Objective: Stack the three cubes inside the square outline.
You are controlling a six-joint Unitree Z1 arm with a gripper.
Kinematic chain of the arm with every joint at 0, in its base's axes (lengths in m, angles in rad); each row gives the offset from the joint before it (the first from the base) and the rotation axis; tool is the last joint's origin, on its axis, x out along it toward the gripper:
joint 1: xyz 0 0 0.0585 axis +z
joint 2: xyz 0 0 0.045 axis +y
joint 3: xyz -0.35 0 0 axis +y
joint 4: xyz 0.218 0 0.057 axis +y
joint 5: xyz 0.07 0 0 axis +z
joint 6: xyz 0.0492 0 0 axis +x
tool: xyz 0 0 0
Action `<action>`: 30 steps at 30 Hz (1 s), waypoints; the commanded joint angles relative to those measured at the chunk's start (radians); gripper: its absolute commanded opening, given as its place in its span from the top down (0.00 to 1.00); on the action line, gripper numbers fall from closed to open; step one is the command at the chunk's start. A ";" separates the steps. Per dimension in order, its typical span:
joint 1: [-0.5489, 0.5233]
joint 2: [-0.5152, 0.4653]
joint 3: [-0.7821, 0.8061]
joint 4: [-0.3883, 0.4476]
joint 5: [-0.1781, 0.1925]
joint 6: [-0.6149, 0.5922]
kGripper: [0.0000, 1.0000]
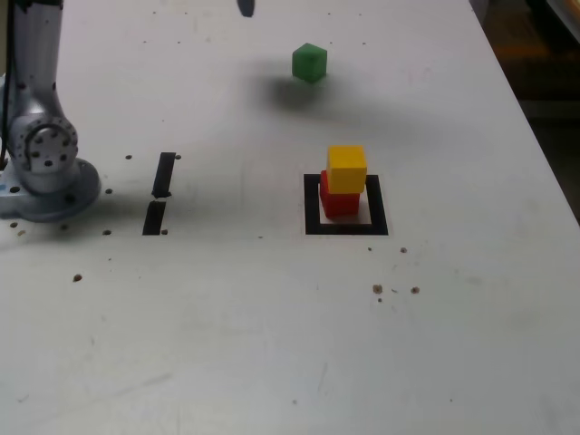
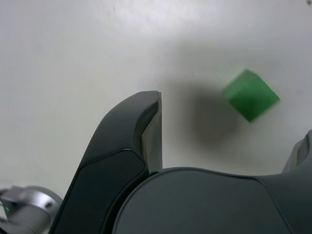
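The yellow cube [image 1: 346, 169] is level and a little off-center on the red cube [image 1: 342, 193], so it should stay steady when I put the green cube on top.
A yellow cube [image 1: 347, 168] sits on top of a red cube [image 1: 340, 201], both inside the square outline [image 1: 345, 228] of black tape. The green cube [image 1: 309, 62] rests alone on the white table, farther back; in the wrist view the green cube [image 2: 251, 95] looks slightly blurred. Only a dark tip of my gripper [image 1: 246, 7] shows at the top edge of the exterior view, up and to that view's left of the green cube. In the wrist view my gripper [image 2: 229, 122] is open, its dark finger [image 2: 141, 126] raised, with nothing between the jaws.
The arm's silver base [image 1: 41, 159] stands at the exterior view's left. Two short black tape strips [image 1: 160, 193] lie beside it. Small brown holes [image 1: 379, 289] dot the table in front of the outline. The table's edge [image 1: 535, 136] runs along the exterior view's right.
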 commanded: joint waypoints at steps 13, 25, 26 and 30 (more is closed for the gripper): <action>0.058 0.132 -0.018 -0.126 -0.083 0.724 0.08; -0.039 0.145 0.056 -0.188 -0.114 0.732 0.13; -0.043 0.152 0.059 -0.196 -0.114 0.732 0.13; -0.039 0.183 0.060 -0.226 -0.102 0.730 0.13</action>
